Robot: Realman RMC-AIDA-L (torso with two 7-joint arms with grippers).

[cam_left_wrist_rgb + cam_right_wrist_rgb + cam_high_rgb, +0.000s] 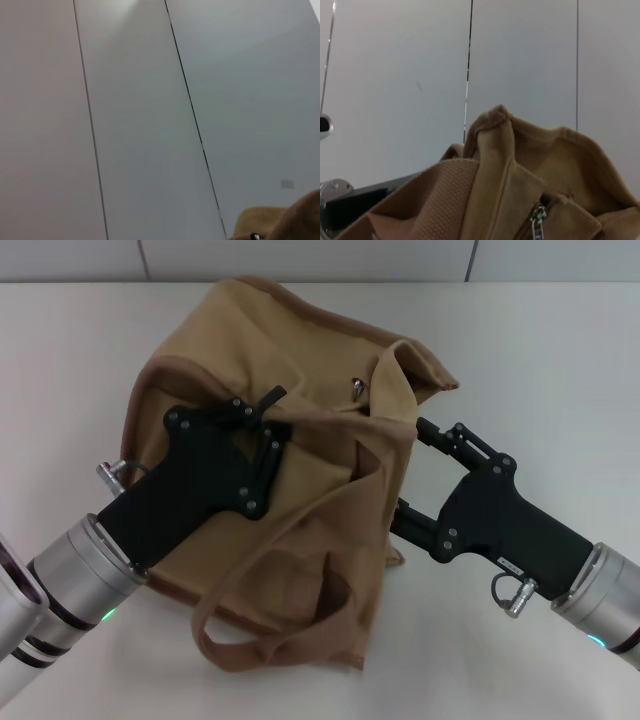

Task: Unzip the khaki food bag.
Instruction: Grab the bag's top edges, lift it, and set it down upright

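My left gripper is holding the bag by a fold (298, 418), so next my left gripper will carry the bag away to the left, once my right gripper has closed on the zipper pull (538, 220).
The khaki food bag (300, 490) lies slumped on the white table, with one strap handle (270, 640) looped toward me. Its silver zipper pull (357, 388) sits near the bag's top; it also shows in the right wrist view (537, 218), hanging at the end of the zip. My left gripper (282, 420) rests on top of the bag, shut on a fold of its fabric to the left of the pull. My right gripper (408, 468) is at the bag's right side with its jaws spread against the fabric; the fingertips are hidden behind it.
The white table (540, 360) runs to a panelled wall (300, 255) behind the bag. The left wrist view shows mostly wall panels (150, 100) and a corner of the bag (285, 225). Part of my left arm (350, 205) shows in the right wrist view.
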